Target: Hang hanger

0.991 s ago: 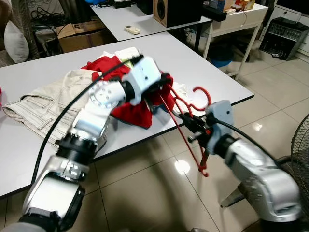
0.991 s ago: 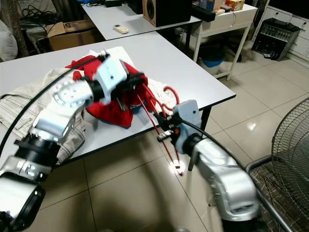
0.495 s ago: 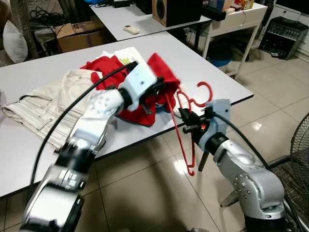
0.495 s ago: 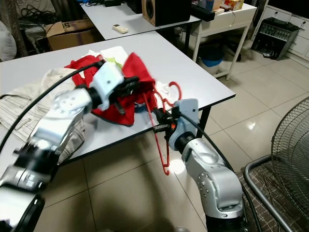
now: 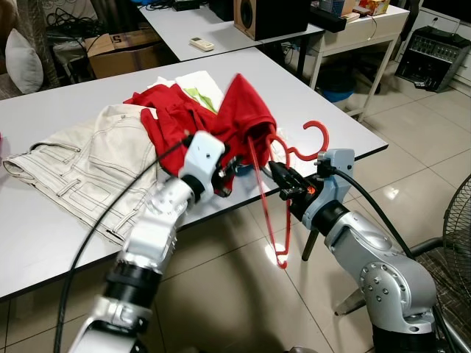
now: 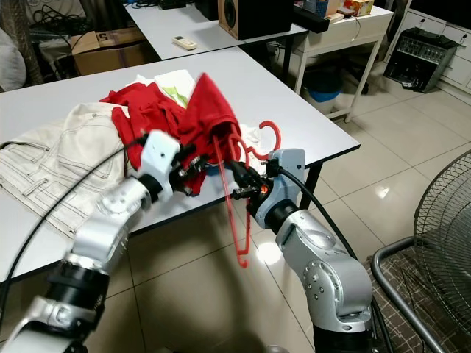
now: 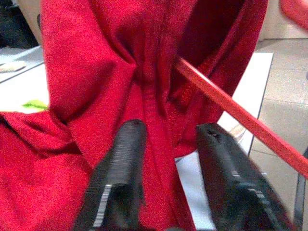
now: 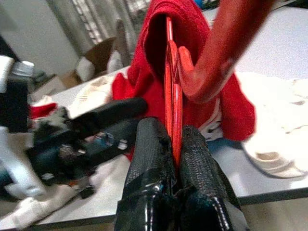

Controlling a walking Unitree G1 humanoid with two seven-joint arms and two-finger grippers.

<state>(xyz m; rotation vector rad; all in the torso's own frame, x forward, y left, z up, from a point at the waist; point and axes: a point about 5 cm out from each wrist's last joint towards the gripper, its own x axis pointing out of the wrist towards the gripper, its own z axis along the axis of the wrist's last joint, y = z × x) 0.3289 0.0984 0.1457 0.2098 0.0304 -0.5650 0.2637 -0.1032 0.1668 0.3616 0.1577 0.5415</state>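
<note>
I expect the red garment to come along and hang limp when I carry the hanger away, since the hanger's rod [image 5: 253,147] reaches up inside the red garment's peak [image 5: 241,110].
A red plastic hanger [image 5: 263,198] hangs off the table's front edge, hook [image 8: 226,43] upward, with its lower end [image 5: 282,259] over the floor. My right gripper [image 5: 280,179] is shut on its thin rods near the neck; the fingers [image 8: 149,159] press together around them. A red garment [image 5: 239,110] rises in a peak over the hanger's upper end, while the rest lies on the table. My left gripper [image 5: 229,168] sits just below that peak. Its fingers [image 7: 120,178] are apart, a fold of red cloth [image 7: 159,120] runs between them, and one finger is clear of it.
Beige trousers [image 5: 81,162] lie across the white table [image 5: 316,95] on the left, with white cloth under the red garment. A second table with a speaker [image 5: 268,15] stands behind. A fan guard [image 5: 458,220] is at the far right, above a glossy tiled floor.
The red garment has gone from a heap to a peak over the hanger's end. My left arm has dropped and drawn back. The right gripper has brought the hanger closer to the table.
</note>
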